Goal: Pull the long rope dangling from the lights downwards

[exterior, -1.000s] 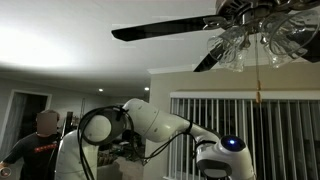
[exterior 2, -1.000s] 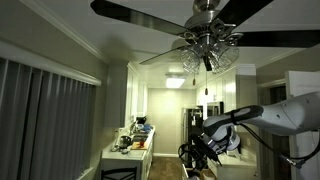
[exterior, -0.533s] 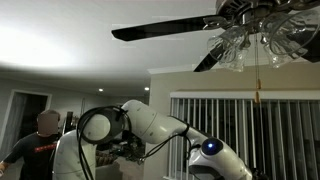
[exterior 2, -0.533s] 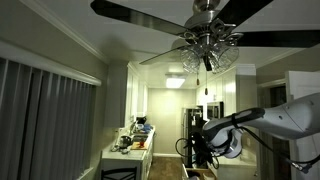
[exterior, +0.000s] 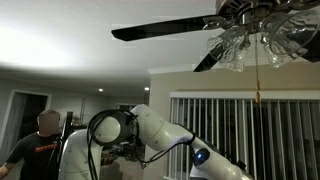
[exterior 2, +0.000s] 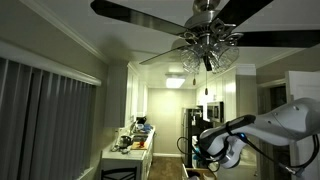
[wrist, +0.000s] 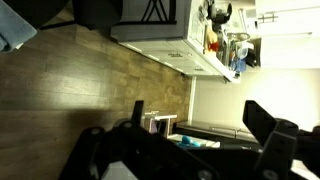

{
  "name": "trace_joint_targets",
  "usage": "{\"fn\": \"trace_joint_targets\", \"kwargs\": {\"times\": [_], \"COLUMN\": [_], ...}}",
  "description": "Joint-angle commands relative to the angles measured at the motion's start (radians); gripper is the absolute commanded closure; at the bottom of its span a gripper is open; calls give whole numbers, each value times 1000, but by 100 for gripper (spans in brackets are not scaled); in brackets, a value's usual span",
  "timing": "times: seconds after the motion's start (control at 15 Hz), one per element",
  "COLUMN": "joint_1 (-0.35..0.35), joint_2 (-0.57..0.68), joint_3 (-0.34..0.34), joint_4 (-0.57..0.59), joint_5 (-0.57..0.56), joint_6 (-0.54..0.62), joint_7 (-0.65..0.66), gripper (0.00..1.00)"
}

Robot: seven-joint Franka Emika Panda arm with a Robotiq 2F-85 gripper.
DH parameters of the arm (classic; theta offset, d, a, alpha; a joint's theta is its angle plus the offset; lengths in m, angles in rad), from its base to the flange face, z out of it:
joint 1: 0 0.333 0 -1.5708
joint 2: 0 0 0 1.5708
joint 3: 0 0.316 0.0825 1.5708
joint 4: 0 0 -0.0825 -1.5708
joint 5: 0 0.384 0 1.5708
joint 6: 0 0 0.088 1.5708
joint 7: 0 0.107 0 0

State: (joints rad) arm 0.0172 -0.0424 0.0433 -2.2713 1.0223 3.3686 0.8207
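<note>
My gripper needs to rise and turn level before it reaches for the rope, because it is open and slants toward the floor (wrist: pixel 100 90), far below the rope's bob (exterior: pixel 258 97).
The lights (exterior: pixel 250 40) are ruffled clear-glass shades under a ceiling-fan hub with long dark blades; they also show in an exterior view (exterior 2: pixel 207 45). The long rope (exterior: pixel 256 75) hangs straight down from them as a thin pale cord ending in a small brownish bob (exterior: pixel 257 97). It shows only faintly in an exterior view (exterior 2: pixel 206 82). My arm (exterior: pixel 150 130) is low, far below the bob, and its dark wrist end (exterior 2: pixel 207 148) sits well beneath the fan. In the wrist view my gripper (wrist: pixel 200 125) is open and empty, and the rope is not in that view.
Dark fan blades (exterior: pixel 165 28) reach out under the ceiling. Vertical blinds (exterior: pixel 230 125) hang behind the rope. A person in a black top (exterior: pixel 40 145) stands beside the arm. A kitchen counter with items (exterior 2: pixel 135 145) lies down the hallway.
The arm has dropped lower and its blue-lit wrist has moved down and to the left in one exterior view. The rope and fan have not moved.
</note>
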Motion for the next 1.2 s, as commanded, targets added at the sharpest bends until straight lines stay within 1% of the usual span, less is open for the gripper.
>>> {"fn": "trace_joint_targets", "kwargs": {"times": [0.0,0.07,0.13,0.2,0.27,0.4,0.53,0.6,0.87,1.0,1.13], "joint_1": [14,-37,-33,-41,-37,-53,-41,-25,76,144,223], "joint_2": [74,53,53,54,55,90,110,118,118,125,164], "joint_3": [7,-30,-46,-58,-88,-137,-186,-214,-275,-318,-402], "joint_4": [42,101,119,154,194,280,329,342,313,322,383], "joint_5": [97,111,84,83,126,169,196,208,273,238,226], "joint_6": [168,89,105,103,102,96,91,89,94,87,84], "joint_7": [51,-8,11,8,-27,-36,-58,-72,-64,-88,-103], "gripper": [0,0,0,0,0,0,0,0,0,0,0]}}
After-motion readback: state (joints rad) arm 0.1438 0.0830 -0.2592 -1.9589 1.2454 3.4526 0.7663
